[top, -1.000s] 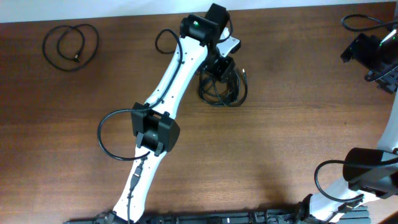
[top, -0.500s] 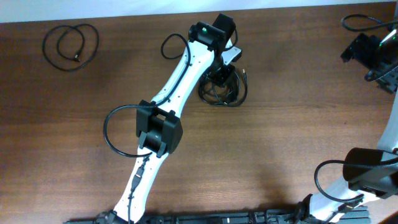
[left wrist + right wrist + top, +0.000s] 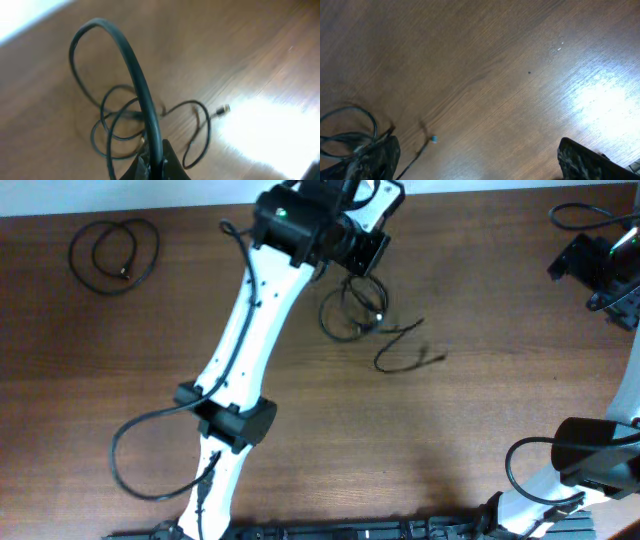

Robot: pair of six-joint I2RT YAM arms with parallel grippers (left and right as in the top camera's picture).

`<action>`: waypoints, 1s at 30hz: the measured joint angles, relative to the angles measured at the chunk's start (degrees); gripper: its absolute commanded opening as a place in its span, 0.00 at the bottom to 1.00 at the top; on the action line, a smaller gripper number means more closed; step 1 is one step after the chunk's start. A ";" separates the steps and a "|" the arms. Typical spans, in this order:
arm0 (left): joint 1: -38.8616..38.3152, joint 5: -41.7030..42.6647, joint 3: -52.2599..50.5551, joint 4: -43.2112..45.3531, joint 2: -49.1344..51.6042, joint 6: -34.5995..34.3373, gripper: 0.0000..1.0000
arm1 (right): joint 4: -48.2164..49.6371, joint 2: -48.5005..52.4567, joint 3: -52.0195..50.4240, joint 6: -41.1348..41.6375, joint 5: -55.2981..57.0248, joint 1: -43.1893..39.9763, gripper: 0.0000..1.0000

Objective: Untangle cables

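Note:
My left gripper should pull the cable it is holding clear, because that cable still runs into the tangle's loops [image 3: 352, 310], and then lay it near the coiled cable.
My left gripper [image 3: 365, 252] is near the table's far edge, shut on a black cable [image 3: 134, 75]. In the left wrist view that cable rises from between the jaws [image 3: 156, 152] and arches up and over to the left. Below it the tangle of the other cables [image 3: 350, 315] lies in loose loops [image 3: 122, 130] on the wood. One strand trails right and ends in a small metallic plug [image 3: 440, 358] [image 3: 225, 108]. A separate coiled cable [image 3: 112, 255] lies at the far left. My right gripper [image 3: 598, 268] is open at the far right [image 3: 480, 167], over bare wood.
The left arm [image 3: 240, 350] crosses the middle of the table from the front edge. The right arm's base [image 3: 590, 460] stands at the front right. In the right wrist view, cable loops [image 3: 350, 130] and a plug tip [image 3: 434, 139] show at the lower left.
My left gripper has shut on a cable and swung up toward the far edge. The tangle has loosened, with one strand and its plug drawn out to the right. The right arm stayed still.

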 measured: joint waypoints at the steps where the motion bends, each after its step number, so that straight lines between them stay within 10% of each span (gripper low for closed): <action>1: 0.15 -0.07 0.11 1.31 -1.64 -0.02 0.00 | 0.00 0.00 0.00 0.02 0.00 0.00 0.99; 16: 10.56 -0.98 0.33 25.07 -16.50 -14.86 0.00 | -0.02 0.00 0.00 0.02 0.00 0.00 0.98; 30: 4.94 -16.65 -0.13 7.04 -16.17 -14.14 0.00 | -0.02 0.00 0.00 0.02 -0.02 0.00 0.98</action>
